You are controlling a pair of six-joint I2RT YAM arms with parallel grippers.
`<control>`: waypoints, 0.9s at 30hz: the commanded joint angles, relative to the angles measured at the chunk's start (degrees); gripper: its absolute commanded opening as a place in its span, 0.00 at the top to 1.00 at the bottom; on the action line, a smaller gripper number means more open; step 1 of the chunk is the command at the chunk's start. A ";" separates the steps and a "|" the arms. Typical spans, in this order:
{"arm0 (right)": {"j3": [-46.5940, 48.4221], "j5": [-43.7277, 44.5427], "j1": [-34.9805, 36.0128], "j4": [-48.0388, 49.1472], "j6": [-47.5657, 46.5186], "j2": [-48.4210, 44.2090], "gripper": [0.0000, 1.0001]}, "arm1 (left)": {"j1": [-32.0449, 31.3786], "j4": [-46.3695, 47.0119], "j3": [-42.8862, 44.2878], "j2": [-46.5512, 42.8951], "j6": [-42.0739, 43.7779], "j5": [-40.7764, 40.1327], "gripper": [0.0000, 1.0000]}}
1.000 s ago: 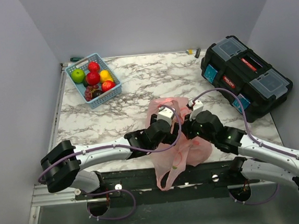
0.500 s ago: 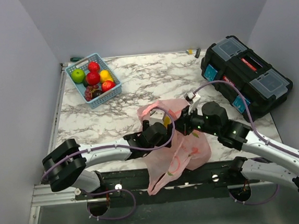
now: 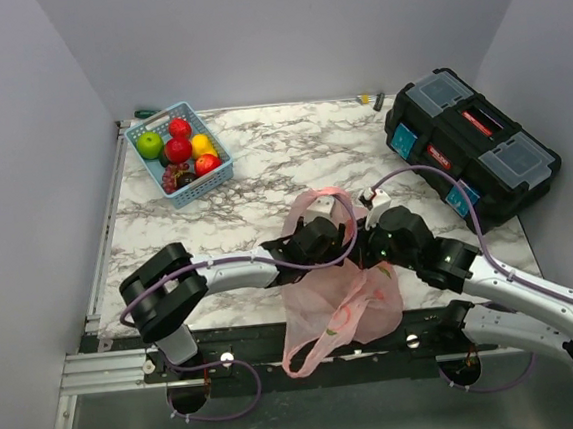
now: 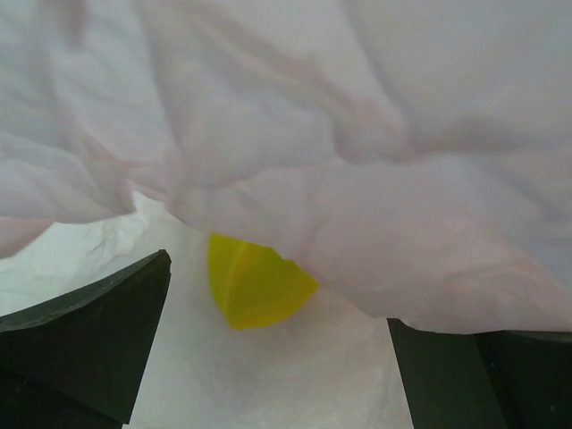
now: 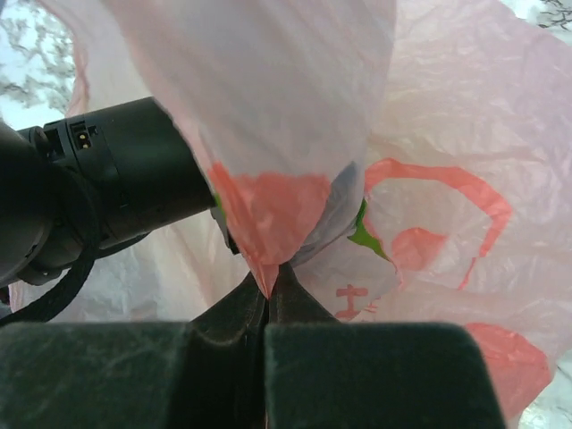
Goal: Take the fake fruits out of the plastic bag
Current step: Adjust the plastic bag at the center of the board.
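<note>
A fold of the pink plastic bag point(image 4: 268, 206) hangs over the yellow fake fruit point(image 4: 254, 302). Next, my left gripper backs away, and the bag needs to be opened up before that gripper goes for the fruit again.
The pink plastic bag point(image 3: 339, 295) lies crumpled at the table's near edge, between the two arms. My right gripper point(image 5: 268, 290) is shut on a pinched fold of the bag point(image 5: 447, 134) and holds its edge up. My left gripper point(image 4: 277, 357) is open inside the bag, its dark fingers point(image 4: 85, 340) wide apart. A yellow fake fruit point(image 4: 255, 281) lies just ahead between them, untouched and half covered by the bag's film point(image 4: 357, 134). From above, the left wrist point(image 3: 314, 240) reaches into the bag mouth and its fingertips are hidden.
A light blue basket point(image 3: 214, 184) at the back left holds a green apple point(image 3: 149, 144), red apples and other fruits. A black toolbox point(image 3: 471, 148) stands at the right. The left arm's body point(image 5: 116, 188) sits close to the right gripper.
The left jaws have stayed wide open and the left arm has pushed lower into the bag. The right gripper has stayed shut on the bag and shifted slightly with it.
</note>
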 commanded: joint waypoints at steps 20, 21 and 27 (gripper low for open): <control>-0.84 2.47 0.31 -2.39 1.69 -0.86 0.99 | 3.38 6.64 9.69 11.24 12.45 6.89 0.74; -0.88 2.82 0.30 -2.36 1.78 -0.69 0.99 | 3.38 6.01 9.20 10.02 12.58 7.49 0.81; -1.68 7.24 0.30 -2.39 2.79 0.85 0.99 | 3.36 2.54 3.77 -1.79 12.46 10.77 0.87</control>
